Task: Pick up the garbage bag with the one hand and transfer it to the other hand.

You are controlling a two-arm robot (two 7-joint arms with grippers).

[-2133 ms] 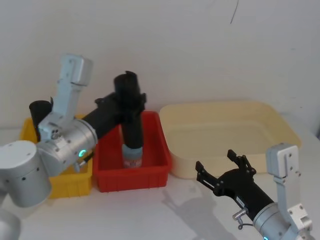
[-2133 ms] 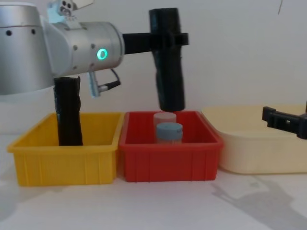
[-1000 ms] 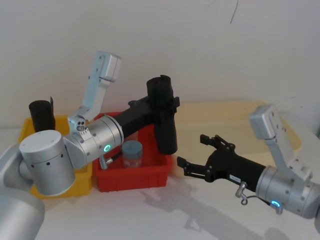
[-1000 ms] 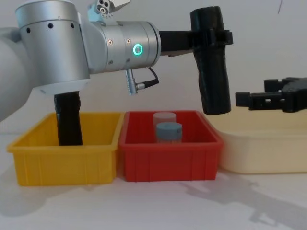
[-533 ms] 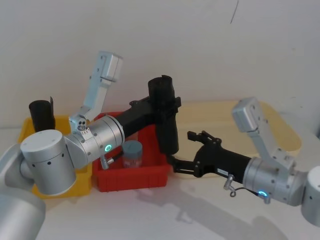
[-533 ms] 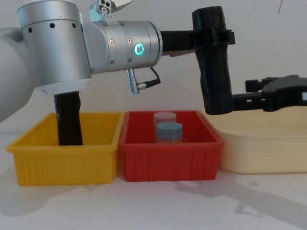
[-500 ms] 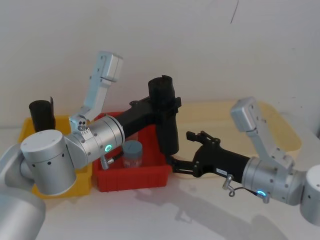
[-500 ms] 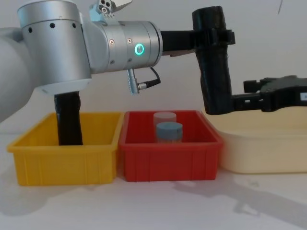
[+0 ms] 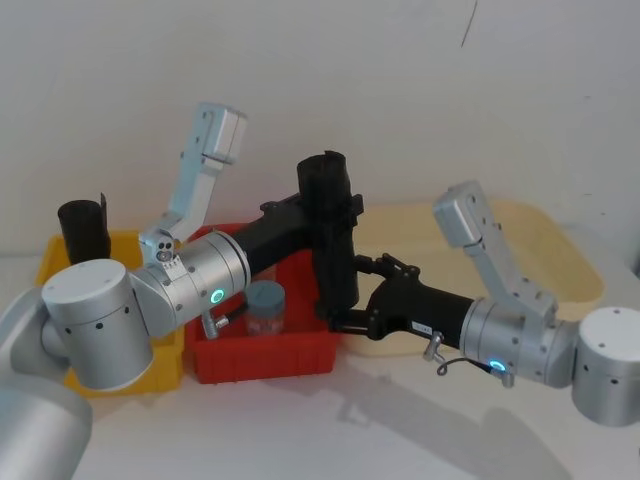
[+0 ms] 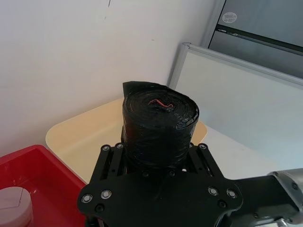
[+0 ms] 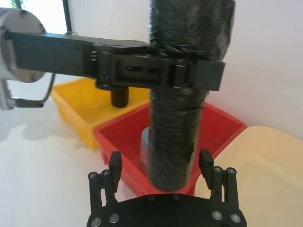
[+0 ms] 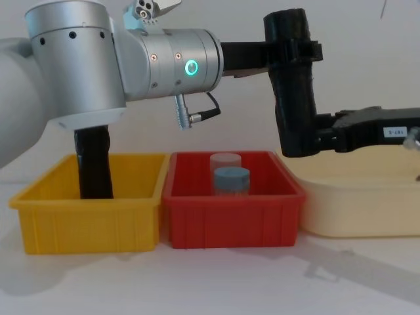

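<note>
The garbage bag's top end (image 12: 287, 25) is standing straight above my left gripper. The garbage bag will stay stiff and upright when I grab it by its lower end.
The garbage bag (image 12: 294, 92), a thick black glossy roll, hangs upright in the air over the red bin's right edge. My left gripper (image 12: 293, 52) is shut on it near its top, on a silver arm with a green-lit ring. The roll's coiled top (image 10: 160, 106) shows in the left wrist view between the clamp plates. My right gripper (image 11: 161, 163) is open, with one finger on each side of the roll's lower end (image 11: 175, 156) and small gaps between. From the head, the right gripper (image 9: 348, 292) reaches in from the right toward the bag (image 9: 332, 235).
Below sits a red bin (image 12: 233, 197) holding two capped jars (image 12: 231, 180). A yellow bin (image 12: 85, 223) to its left holds a slimmer black roll (image 12: 93, 164). A cream tub (image 12: 367, 210) lies at the right, under the right arm.
The left arm held the bag nearly still, drifting only slightly rightward. The right gripper moved left until its open fingers straddle the bag's lower end.
</note>
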